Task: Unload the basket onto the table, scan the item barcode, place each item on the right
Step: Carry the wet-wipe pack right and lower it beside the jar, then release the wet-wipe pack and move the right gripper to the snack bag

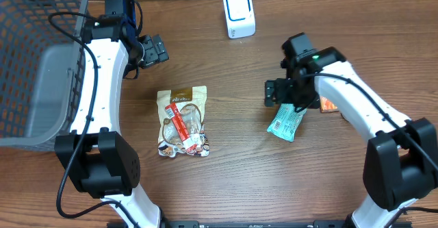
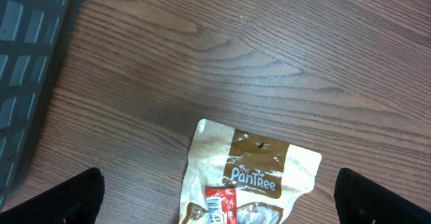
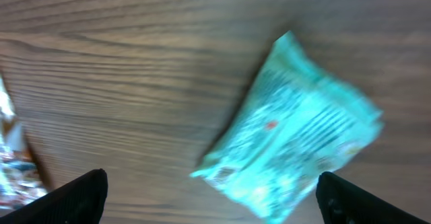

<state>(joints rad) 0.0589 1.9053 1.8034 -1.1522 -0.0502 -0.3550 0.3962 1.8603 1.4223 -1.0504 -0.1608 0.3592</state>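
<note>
The teal wet-wipe pack (image 1: 286, 123) is short of the orange packet, so my right gripper should put it next to that packet before it takes the red packet (image 1: 180, 125) off the pouch.
A teal wet-wipe packet (image 1: 285, 124) lies on the wooden table just below my right gripper (image 1: 277, 94). In the right wrist view the packet (image 3: 296, 143) is blurred and sits between and ahead of the right gripper (image 3: 212, 197), which is open and holds nothing. A beige and brown Pantree pouch (image 1: 182, 122) lies flat at the table's middle. My left gripper (image 1: 152, 50) hovers open beyond the pouch's top edge, and the left wrist view shows the pouch (image 2: 256, 163) between its wide-apart fingers (image 2: 74, 197). A white barcode scanner (image 1: 239, 14) stands at the back.
A grey mesh basket (image 1: 34, 57) fills the far left, its wall (image 2: 27, 69) at the left of the left wrist view. An orange packet (image 1: 329, 105) peeks out from under the right arm.
</note>
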